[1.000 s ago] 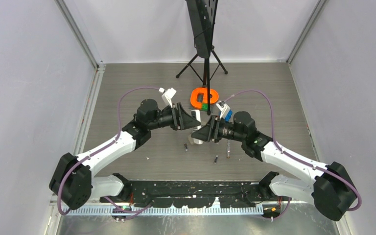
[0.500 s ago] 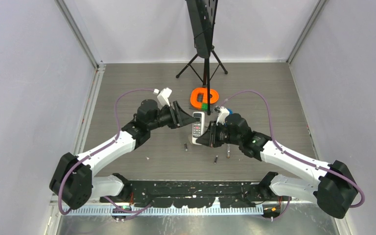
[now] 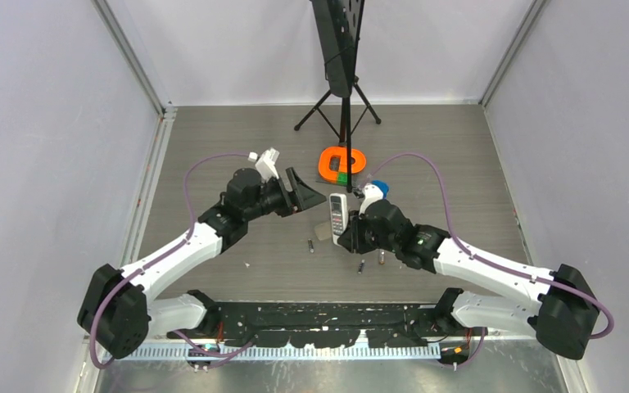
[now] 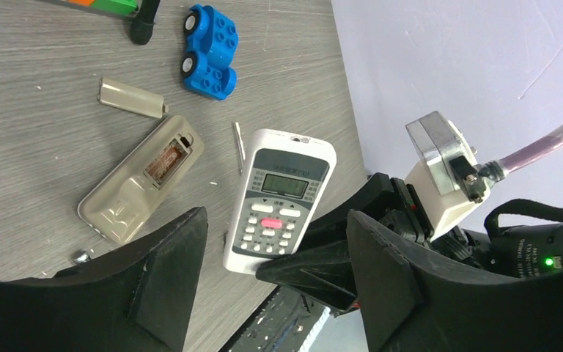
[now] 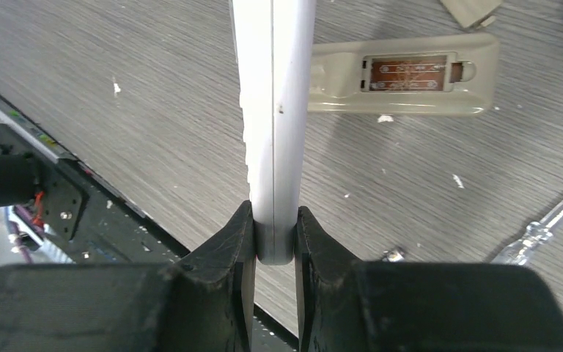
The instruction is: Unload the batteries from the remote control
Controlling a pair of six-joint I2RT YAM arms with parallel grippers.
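Next, I take the remote control's top end [image 3: 338,198] with my left gripper and turn its back up, because the white remote control's buttons [image 3: 337,222] face up in my right gripper.
My right gripper [image 5: 275,235] is shut on the lower end of a white remote control [image 5: 275,110], holding it off the table, edge-on in the right wrist view. The left wrist view shows its button face [image 4: 278,198]. My left gripper [image 4: 277,220] is open and empty, a little left of the remote [image 3: 338,214]. A second, beige remote [image 5: 403,84] lies face down on the table, its battery compartment open and brown inside. Two batteries [image 3: 311,244] [image 3: 361,266], small dark cylinders, lie loose on the table near the right gripper [image 3: 349,237].
The beige battery cover [image 4: 132,97] and a blue toy car [image 4: 209,51] lie beyond the beige remote. A clear-handled screwdriver [image 5: 542,227] rests to the right. An orange ring [image 3: 342,162] and a music stand's tripod [image 3: 340,106] stand at the back. The black base rail [image 3: 319,315] runs along the near edge.
The left gripper has let go of the white remote, opened and drawn back to the left. The right gripper now holds the remote alone and has shifted it nearer and lower.
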